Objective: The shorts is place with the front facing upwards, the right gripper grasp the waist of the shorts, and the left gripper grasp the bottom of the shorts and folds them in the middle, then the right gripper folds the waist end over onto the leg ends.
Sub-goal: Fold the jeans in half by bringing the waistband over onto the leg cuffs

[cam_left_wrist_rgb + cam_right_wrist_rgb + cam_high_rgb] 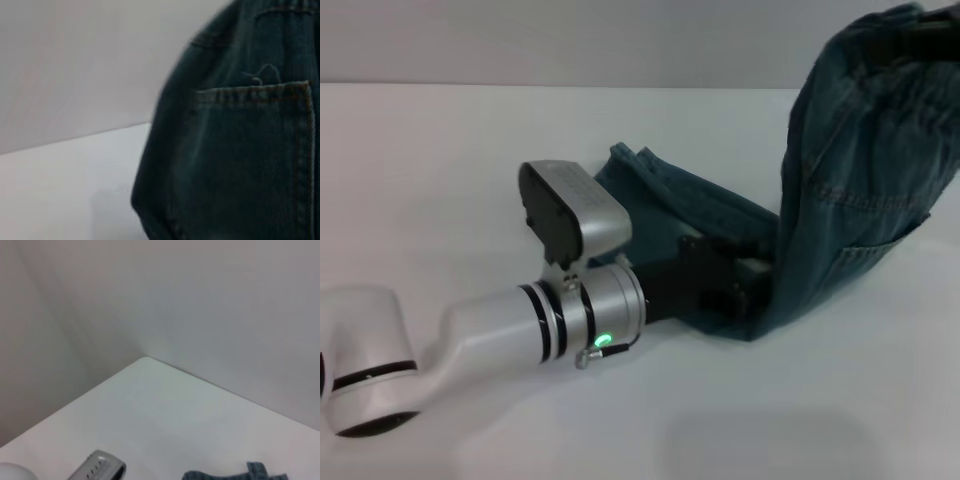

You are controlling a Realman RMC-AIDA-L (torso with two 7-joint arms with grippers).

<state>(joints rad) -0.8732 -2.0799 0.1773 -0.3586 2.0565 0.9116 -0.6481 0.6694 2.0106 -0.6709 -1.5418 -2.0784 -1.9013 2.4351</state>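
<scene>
My left gripper should back clear first, since it lies across the flat legs (pixel 665 205) where the shorts' waist must land when my right gripper folds it over.
The shorts (pixel 840 200) are blue denim and folded lengthwise. The legs lie flat on the white table (pixel 470 170), and the leg ends (pixel 622 158) point to the back left. The waist (pixel 895 50) is lifted high at the top right, so the upper half hangs as a curtain with a stitched pocket (pixel 255 150) showing. My right gripper (pixel 930 28) is only a dark shape at the top edge, and the waist hangs from it. My left gripper (pixel 745 282) lies low on the flat legs, right against the foot of the hanging part.
The left arm's white tube (pixel 500 330) with its green light (pixel 604 340) and grey camera box (pixel 575 205) reaches in from the lower left. A grey wall (pixel 200 300) stands behind the table's back edge and corner (pixel 146 359). A strip of denim (pixel 252 473) shows below the right wrist.
</scene>
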